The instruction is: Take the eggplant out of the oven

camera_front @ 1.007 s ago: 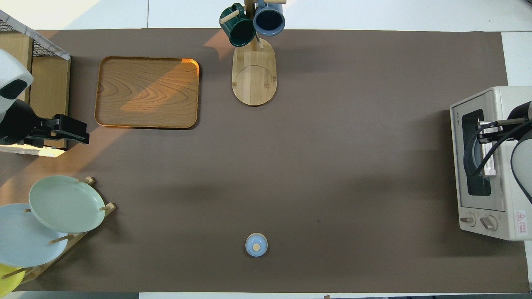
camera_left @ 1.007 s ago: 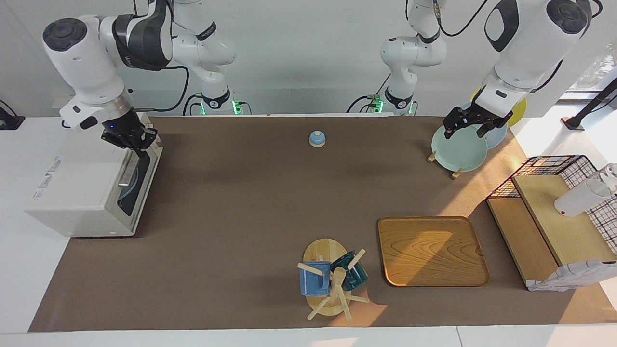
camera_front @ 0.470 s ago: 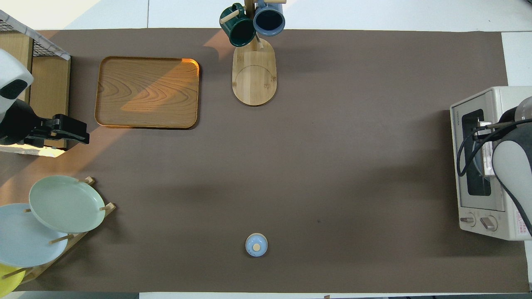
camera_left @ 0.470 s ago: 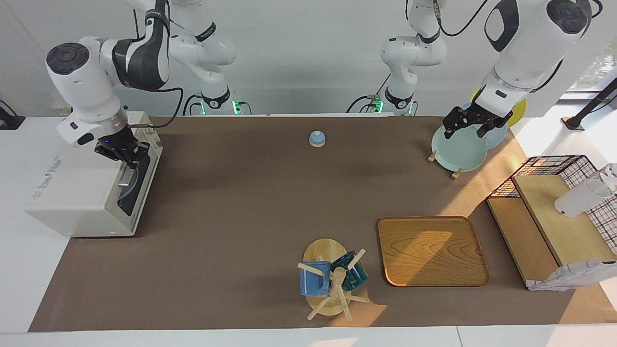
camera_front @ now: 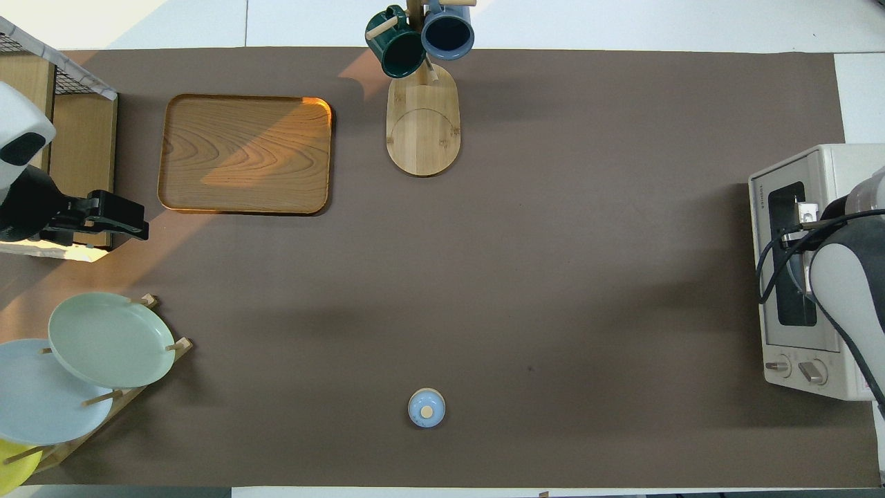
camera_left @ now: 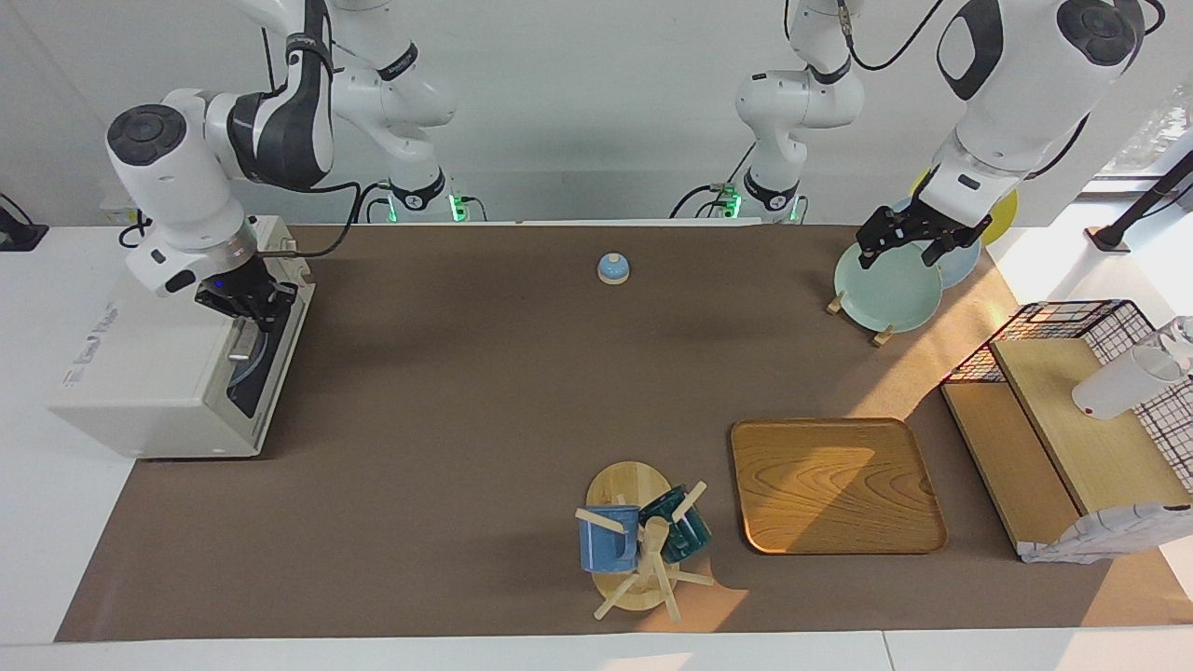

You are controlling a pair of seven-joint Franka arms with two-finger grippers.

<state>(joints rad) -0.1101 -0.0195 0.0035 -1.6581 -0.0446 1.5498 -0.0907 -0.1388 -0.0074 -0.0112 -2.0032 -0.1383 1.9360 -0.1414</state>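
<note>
The robot's right gripper is out in front of the oven door (camera_front: 794,312), which is closed, so next the gripper moves in to the metal bar handle first and then pulls.
The white oven (camera_left: 140,373) stands at the right arm's end of the table, its dark glass door shut; it also shows in the overhead view (camera_front: 795,162). The eggplant is hidden. My right gripper (camera_left: 253,315) is down at the top edge of the oven door, right by the metal bar handle (camera_left: 242,347); in the overhead view my own arm covers most of it (camera_front: 802,223). My left gripper (camera_left: 902,252) waits open and empty in the air over the plate rack; it also shows in the overhead view (camera_front: 131,221).
A rack with a green plate (camera_left: 885,291) stands near the left arm. A blue bell (camera_left: 612,268) lies mid-table near the robots. A wooden tray (camera_left: 834,485), a mug tree (camera_left: 643,545) and a wire shelf (camera_left: 1072,419) are farther out.
My right arm has swung and lowered over the oven, and its gripper has settled closer onto the door's handle. The door stays shut. The left arm has not moved.
</note>
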